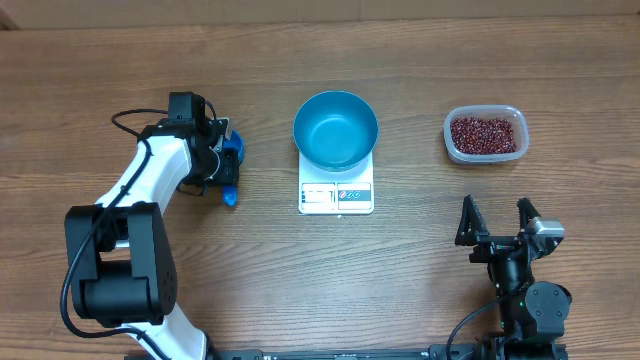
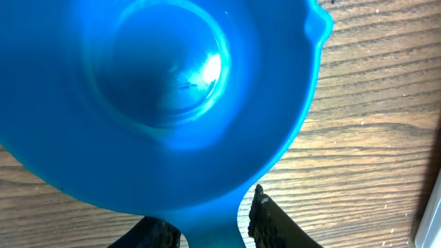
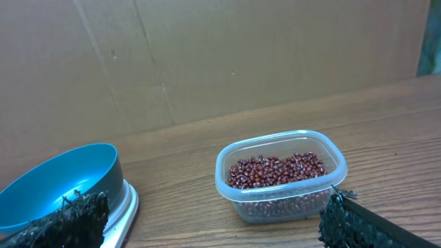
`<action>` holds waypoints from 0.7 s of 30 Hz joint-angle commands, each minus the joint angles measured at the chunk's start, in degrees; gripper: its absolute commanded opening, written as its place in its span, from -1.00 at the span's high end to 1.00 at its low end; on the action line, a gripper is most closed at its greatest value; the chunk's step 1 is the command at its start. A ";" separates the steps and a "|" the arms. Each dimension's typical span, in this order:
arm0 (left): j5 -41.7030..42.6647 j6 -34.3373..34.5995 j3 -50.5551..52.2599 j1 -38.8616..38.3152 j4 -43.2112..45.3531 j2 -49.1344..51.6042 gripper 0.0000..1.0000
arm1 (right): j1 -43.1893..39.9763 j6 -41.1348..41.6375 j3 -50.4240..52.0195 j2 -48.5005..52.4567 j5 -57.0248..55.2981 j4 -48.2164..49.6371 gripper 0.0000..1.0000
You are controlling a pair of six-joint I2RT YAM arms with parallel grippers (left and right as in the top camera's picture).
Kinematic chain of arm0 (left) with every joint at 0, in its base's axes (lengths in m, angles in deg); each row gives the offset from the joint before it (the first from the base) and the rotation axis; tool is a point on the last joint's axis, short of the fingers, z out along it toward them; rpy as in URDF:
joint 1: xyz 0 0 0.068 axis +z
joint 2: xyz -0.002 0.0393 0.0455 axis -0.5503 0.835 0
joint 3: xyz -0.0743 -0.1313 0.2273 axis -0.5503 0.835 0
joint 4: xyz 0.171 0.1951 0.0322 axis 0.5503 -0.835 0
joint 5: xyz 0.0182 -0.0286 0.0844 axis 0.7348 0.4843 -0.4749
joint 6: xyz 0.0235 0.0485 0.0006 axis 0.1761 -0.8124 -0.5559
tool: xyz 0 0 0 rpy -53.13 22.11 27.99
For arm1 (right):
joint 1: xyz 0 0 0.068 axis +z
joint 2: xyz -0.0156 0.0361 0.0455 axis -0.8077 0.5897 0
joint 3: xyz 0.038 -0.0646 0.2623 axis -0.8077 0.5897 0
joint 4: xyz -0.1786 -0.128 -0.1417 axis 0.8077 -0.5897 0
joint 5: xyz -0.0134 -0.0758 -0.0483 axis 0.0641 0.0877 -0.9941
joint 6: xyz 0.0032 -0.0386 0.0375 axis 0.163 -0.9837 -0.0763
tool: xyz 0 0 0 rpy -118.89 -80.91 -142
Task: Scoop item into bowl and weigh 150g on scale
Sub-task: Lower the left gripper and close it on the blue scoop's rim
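Next, my left gripper opens, lines up with the handle [image 2: 209,211] near its neck and closes before lifting, because the scoop's handle [image 2: 215,231] slants across my left gripper's fingers.
The empty blue bowl [image 1: 335,130] [image 3: 62,182] stands on the white scale [image 1: 336,196] [image 3: 125,207] at the table's middle. The item, dark red-brown beans [image 1: 485,133] [image 3: 275,169], fills a clear tub [image 1: 451,142] [image 3: 227,187] at the right. A small blue scoop [image 1: 232,152] [image 2: 158,103] lies left of the scale, empty. My left gripper [image 1: 222,172] [image 2: 210,222] straddles the scoop's handle, a thin gap showing at each finger. My right gripper [image 1: 495,222] [image 3: 207,213] hovers open near the front right, holding nothing and facing the tub.
A brown cardboard wall [image 3: 207,62] rises behind the table. The left arm [image 1: 150,180] reaches from the front left toward the scoop. Bare wood [image 1: 400,280] lies between the scale and the right gripper.
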 commanded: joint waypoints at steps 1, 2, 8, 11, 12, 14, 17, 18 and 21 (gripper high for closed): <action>0.09 1.62 -1.09 -0.09 0.28 -1.75 0.20 | -0.13 -0.04 0.61 -0.48 -0.70 0.37 -1.00; 0.07 1.57 -1.09 -0.09 0.31 -1.75 -0.09 | -0.13 -0.04 0.61 -0.48 -0.70 0.37 -1.00; 0.09 1.60 -1.09 -0.09 0.33 -1.75 -0.99 | -0.13 -0.04 0.61 -0.48 -0.72 0.37 -1.00; -0.28 5.33 -1.51 -0.11 -0.44 -1.77 -0.83 | -0.13 -0.04 0.61 -0.48 -0.70 0.37 -1.00; -1.09 7.37 -1.92 -0.11 -1.14 -1.77 -0.80 | -0.13 -0.04 0.61 -0.48 -0.72 0.37 -1.00; -3.08 10.01 -3.30 -0.13 -2.40 -1.90 -0.79 | -0.15 -0.04 0.61 -0.48 -0.70 0.37 -1.00; -2.95 11.04 -4.85 -0.15 -2.73 -1.92 -0.77 | -0.15 -0.04 0.61 -0.48 -0.72 0.37 -1.00; -2.97 11.76 -4.96 -0.15 -2.73 -1.92 -0.74 | -0.15 -0.04 0.61 -0.48 -0.70 0.37 -1.00; -2.97 12.55 -4.94 -0.20 -2.69 -1.90 -0.56 | -0.15 -0.04 0.61 -0.48 -0.72 0.37 -1.00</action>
